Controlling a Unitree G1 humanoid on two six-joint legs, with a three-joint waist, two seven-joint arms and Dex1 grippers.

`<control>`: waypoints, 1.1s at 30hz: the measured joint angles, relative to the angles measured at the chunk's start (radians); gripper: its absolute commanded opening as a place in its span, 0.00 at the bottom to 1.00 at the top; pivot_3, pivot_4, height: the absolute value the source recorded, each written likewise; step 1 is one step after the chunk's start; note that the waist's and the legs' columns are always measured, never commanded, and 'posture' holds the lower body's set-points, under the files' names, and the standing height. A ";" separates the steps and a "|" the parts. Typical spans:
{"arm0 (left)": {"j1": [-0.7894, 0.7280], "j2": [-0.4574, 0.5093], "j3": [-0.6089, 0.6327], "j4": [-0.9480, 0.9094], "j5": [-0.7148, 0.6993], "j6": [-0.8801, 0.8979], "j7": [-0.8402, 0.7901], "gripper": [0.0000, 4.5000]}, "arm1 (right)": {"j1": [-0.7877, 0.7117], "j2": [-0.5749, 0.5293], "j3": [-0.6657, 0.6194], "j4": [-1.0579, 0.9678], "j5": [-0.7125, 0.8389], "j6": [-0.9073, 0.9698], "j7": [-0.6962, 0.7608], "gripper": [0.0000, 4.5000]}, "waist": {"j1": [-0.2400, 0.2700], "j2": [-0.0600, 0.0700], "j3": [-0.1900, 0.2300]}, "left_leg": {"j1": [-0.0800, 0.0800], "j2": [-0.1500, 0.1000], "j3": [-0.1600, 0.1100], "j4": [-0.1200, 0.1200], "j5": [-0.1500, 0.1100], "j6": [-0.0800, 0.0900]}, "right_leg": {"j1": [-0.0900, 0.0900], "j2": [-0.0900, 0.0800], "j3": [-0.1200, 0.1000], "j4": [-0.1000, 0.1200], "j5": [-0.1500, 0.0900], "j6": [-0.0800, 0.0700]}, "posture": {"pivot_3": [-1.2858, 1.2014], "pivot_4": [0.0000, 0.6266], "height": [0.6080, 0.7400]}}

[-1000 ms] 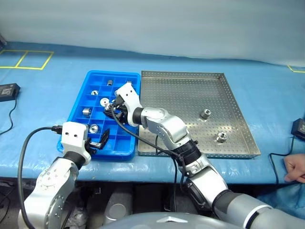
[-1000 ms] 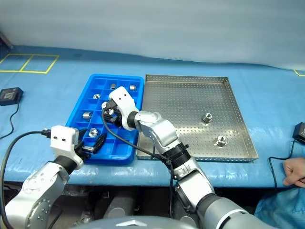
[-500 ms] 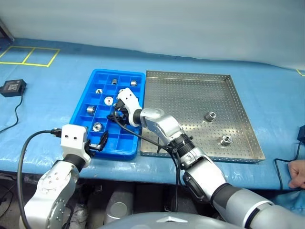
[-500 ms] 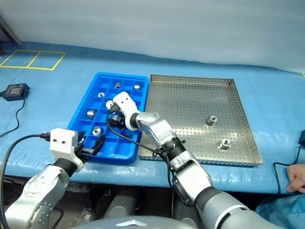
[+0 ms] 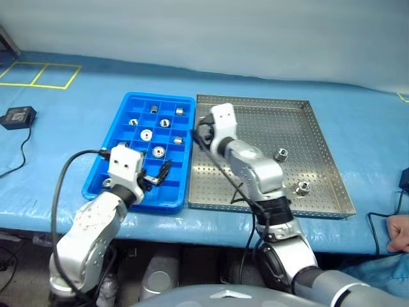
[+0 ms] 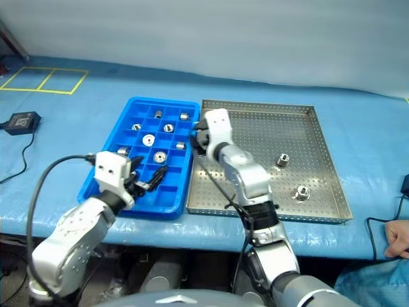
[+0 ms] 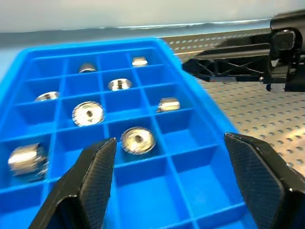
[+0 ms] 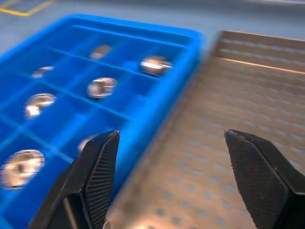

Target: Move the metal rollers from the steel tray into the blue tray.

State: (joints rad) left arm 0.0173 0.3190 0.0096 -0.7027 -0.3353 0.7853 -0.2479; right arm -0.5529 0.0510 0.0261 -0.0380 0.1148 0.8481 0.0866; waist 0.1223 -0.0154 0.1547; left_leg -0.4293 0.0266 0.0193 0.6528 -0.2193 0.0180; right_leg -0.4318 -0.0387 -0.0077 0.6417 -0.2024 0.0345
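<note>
My right gripper is open and should keep moving toward that roller until both fingers are on either side of it, as the farther metal roller (image 5: 280, 155) lies clear of the nearer one.
The blue tray (image 5: 128, 167) lies left of the steel tray (image 5: 255, 181), edge to edge. Several metal rollers sit in the blue compartments, one (image 7: 137, 140) just ahead of my left gripper. Two rollers (image 5: 279, 154) (image 5: 303, 187) rest on the steel tray's perforated floor at its right side. My right gripper (image 5: 203, 133) hovers open over the seam between the trays with nothing between its fingers (image 8: 97, 167). Over the blue tray's near edge, my left gripper (image 5: 156, 176) is open and holds nothing.
A black power adapter (image 5: 15, 116) with its cable lies on the blue table cover at the far left. Yellow tape lines (image 5: 39, 75) mark the far left corner. A person's hand (image 5: 397, 231) rests at the table's near right edge.
My right gripper has opened and swung right, from over the blue tray's middle to the seam beside the steel tray. My left gripper has shifted right and forward over the blue tray's near edge.
</note>
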 measured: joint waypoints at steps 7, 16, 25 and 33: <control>-0.164 -0.006 -0.088 0.141 0.001 -0.044 -0.085 0.87 | 0.053 0.013 -0.087 -0.037 -0.080 0.022 -0.194 0.83 | -0.094 0.001 0.000 | 0.001 0.001 0.001 -0.001 0.000 0.000 | 0.000 0.002 0.002 0.001 0.002 0.001 | 0.53 0.24 1.00; -0.183 -0.017 -0.137 0.209 0.002 -0.074 -0.127 0.87 | 0.018 0.067 -0.150 0.127 -0.126 -0.134 -0.372 0.83 | -0.143 0.001 0.000 | 0.002 0.001 0.001 -0.001 0.000 0.000 | 0.000 0.003 0.005 0.001 0.004 0.007 | 0.53 0.24 1.00; -0.155 -0.016 -0.137 0.221 0.004 -0.077 -0.123 0.87 | -0.069 0.075 -0.217 0.396 -0.145 -0.294 -0.523 0.83 | -0.142 0.001 0.000 | 0.003 0.001 0.001 -0.001 0.000 0.001 | 0.001 0.003 0.007 0.001 0.006 0.007 | 0.55 0.24 1.00; -0.126 -0.014 -0.135 0.216 0.005 -0.076 -0.107 0.87 | -0.129 0.076 -0.292 0.533 -0.095 -0.349 -0.589 0.74 | -0.135 0.000 0.000 | 0.007 0.001 0.001 -0.001 0.000 0.001 | 0.004 0.003 0.008 0.002 0.005 0.007 | 0.55 0.24 1.00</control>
State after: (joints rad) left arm -0.1083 0.3053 -0.1250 -0.4867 -0.3302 0.7089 -0.3553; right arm -0.6816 0.1268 -0.2663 0.4949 0.0198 0.4995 -0.5024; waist -0.0129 -0.0149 0.1546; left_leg -0.4219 0.0277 0.0207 0.6521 -0.2191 0.0188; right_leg -0.4280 -0.0359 0.0003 0.6432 -0.1979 0.0415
